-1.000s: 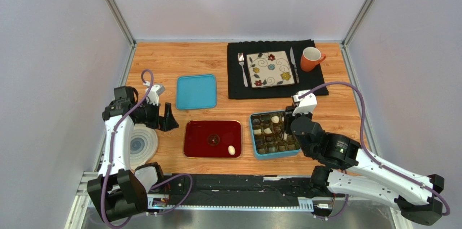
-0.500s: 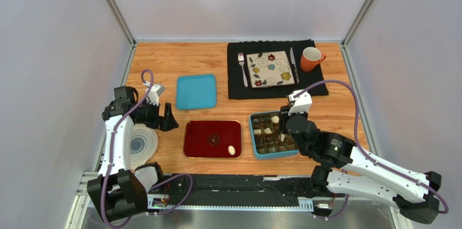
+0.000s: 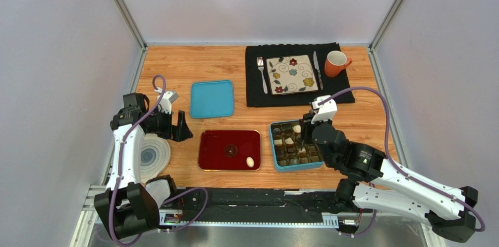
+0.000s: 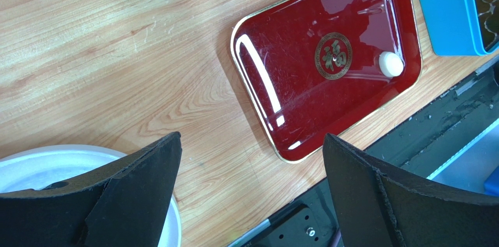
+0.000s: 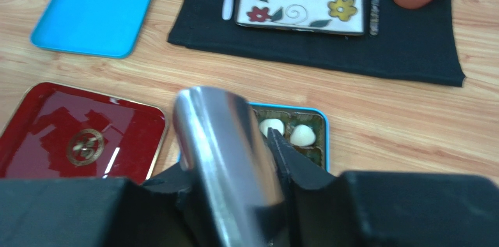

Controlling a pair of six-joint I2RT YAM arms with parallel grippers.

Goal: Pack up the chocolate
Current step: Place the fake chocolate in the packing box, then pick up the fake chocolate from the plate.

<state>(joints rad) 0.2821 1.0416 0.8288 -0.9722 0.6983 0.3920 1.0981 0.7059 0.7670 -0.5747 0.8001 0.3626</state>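
Note:
I keep moving my right gripper to the white chocolate (image 3: pixel 250 162) until the metal tool's tips are on both sides of it, then squeeze. The chocolate lies alone in the red tray (image 3: pixel 229 150), clear for the tool's tips.
One white chocolate (image 3: pixel 250 162) (image 4: pixel 390 64) lies in the near right corner of the red tray (image 3: pixel 211 159) (image 4: pixel 293 101). The blue compartment box (image 3: pixel 273 147) (image 5: pixel 321 119) holds dark and white chocolates, two white ones (image 5: pixel 271 126) (image 5: pixel 303 135) showing at its far end. My right gripper (image 3: pixel 306 134) (image 5: pixel 252 142) hovers over the box, shut on a shiny metal tool (image 5: pixel 225 153) that points down into it. My left gripper (image 3: pixel 178 127) (image 4: pixel 252 138) hangs open and empty left of the tray, above bare wood.
A blue lid (image 3: pixel 212 98) lies behind the tray. A black placemat (image 3: pixel 298 98) at the back carries a flowered square plate (image 3: pixel 291 74), fork, knife and orange mug (image 3: pixel 336 63). A white round dish (image 3: pixel 153 156) sits under the left arm.
The right gripper with the metal tool has shifted slightly left over the box. The left arm has not moved.

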